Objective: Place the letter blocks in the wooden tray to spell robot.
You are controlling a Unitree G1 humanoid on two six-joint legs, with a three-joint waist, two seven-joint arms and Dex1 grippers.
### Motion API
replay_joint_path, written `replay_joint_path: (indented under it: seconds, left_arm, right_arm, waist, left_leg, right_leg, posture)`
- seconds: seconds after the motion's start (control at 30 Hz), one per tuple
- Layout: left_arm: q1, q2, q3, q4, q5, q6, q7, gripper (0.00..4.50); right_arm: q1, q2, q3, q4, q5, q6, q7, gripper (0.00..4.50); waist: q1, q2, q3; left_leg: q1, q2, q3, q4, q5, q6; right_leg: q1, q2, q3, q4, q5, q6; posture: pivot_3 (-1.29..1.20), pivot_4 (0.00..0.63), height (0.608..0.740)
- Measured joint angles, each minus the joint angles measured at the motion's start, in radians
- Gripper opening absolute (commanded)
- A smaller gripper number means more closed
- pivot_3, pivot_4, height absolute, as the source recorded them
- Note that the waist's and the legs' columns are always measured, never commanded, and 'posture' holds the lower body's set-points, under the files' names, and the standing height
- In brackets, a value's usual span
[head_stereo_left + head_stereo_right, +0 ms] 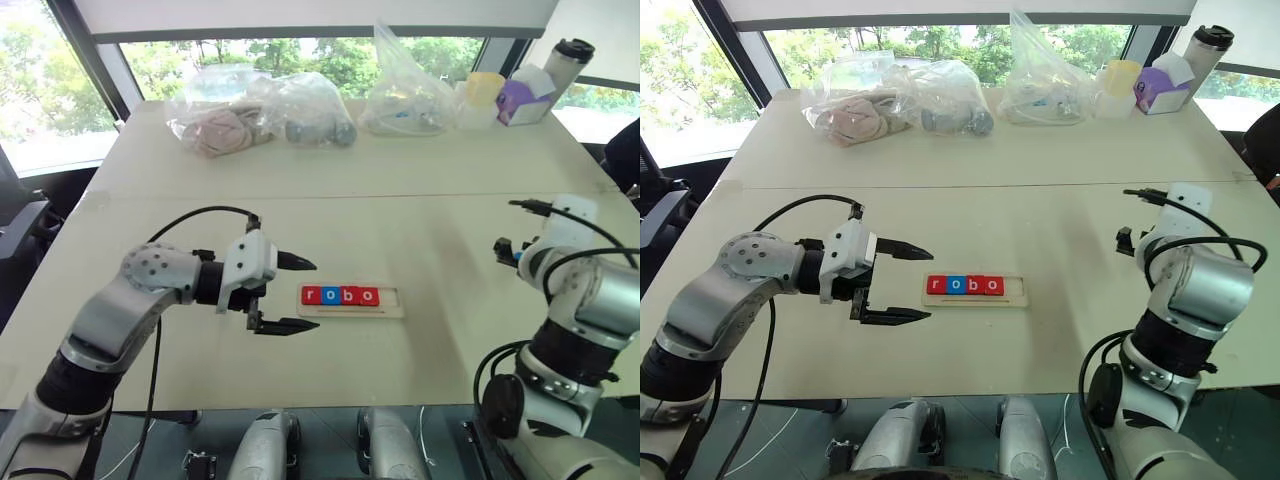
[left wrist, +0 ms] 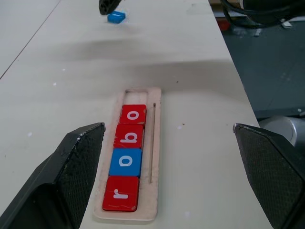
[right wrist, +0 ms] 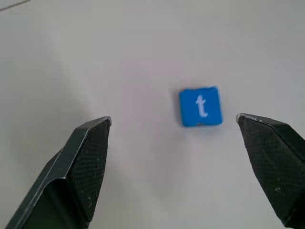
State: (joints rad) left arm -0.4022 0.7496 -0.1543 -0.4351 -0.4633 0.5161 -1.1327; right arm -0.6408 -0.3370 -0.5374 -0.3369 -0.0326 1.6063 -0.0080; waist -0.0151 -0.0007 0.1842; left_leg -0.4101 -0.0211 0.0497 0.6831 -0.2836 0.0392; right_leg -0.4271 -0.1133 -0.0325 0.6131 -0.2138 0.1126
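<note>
My right gripper is open and square to the blue t block (image 3: 200, 107), which lies free, so it should keep going down and close on the t block's sides (image 3: 182, 109).
The wooden tray (image 1: 392, 297) lies on the table in front of me. Four letter blocks sit in it and read r (image 2: 121, 193), o (image 2: 126, 161), b (image 2: 129, 136), o (image 2: 133, 114); the second is blue, the others red. The slot at the tray's right end is bare. My left gripper (image 1: 313, 295) is open, just left of the tray, pointing at it. A blue t block (image 3: 200, 106) lies flat on the table to the right. My right gripper (image 3: 172, 118) hovers open above it, not touching.
Along the far edge of the table are clear plastic bags (image 1: 260, 115), a yellow cup (image 1: 485, 88), a purple box (image 1: 525, 98) and a tumbler (image 1: 567, 62). The table's near edge (image 2: 238, 86) runs close to the tray's side.
</note>
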Motion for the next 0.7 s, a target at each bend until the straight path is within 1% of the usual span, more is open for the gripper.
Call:
replay_joint_path:
  seconds: [0.1,0.23,0.33,0.57,0.7]
  left_arm:
    - [0.008,-0.004,0.0,-0.002,-0.001,0.003,0.005,4.5]
    - [0.012,-0.008,0.0,-0.017,-0.003,0.004,0.008,4.5]
    - [0.013,-0.008,-0.001,-0.019,-0.004,0.005,0.01,4.5]
    - [0.013,-0.009,-0.001,-0.019,-0.004,0.006,0.011,4.5]
    - [0.013,-0.009,-0.001,-0.019,-0.004,0.007,0.011,4.5]
  right_arm:
    - [0.011,-0.019,-0.016,0.055,0.008,-0.001,0.02,4.48]
    - [0.007,0.015,-0.102,0.13,0.005,-0.024,0.01,4.48]
    - [0.006,0.019,-0.123,0.176,0.005,-0.072,-0.004,4.48]
    - [0.02,0.011,-0.087,0.242,0.022,-0.147,0.018,4.48]
    - [0.053,-0.028,-0.05,0.28,0.042,-0.211,0.051,4.48]
  waist:
    - [0.001,0.0,0.0]
    - [0.001,0.0,0.0]
    - [0.0,0.0,0.0]
    - [-0.001,0.0,0.0]
    - [-0.001,0.0,0.0]
  left_leg:
    - [0.0,0.0,0.0,0.0,0.0,0.0]
    - [0.0,0.0,0.0,0.0,0.0,0.0]
    - [0.0,0.0,0.0,0.0,0.0,0.0]
    - [0.0,0.0,0.0,0.0,0.0,0.0]
    - [0.0,0.0,0.0,0.0,0.0,0.0]
  right_leg:
    - [0.0,0.0,0.0,0.0,0.0,0.0]
    - [0.0,0.0,0.0,0.0,0.0,0.0]
    - [0.0,0.0,0.0,0.0,0.0,0.0]
    - [0.0,0.0,0.0,0.0,0.0,0.0]
    - [0.001,0.0,0.0,-0.001,0.0,0.0]
  posture:
    - [0.0,0.15,0.74]
    - [0.0,0.15,0.74]
    - [0.0,0.15,0.74]
    - [0.0,0.15,0.74]
    - [0.0,0.15,0.74]
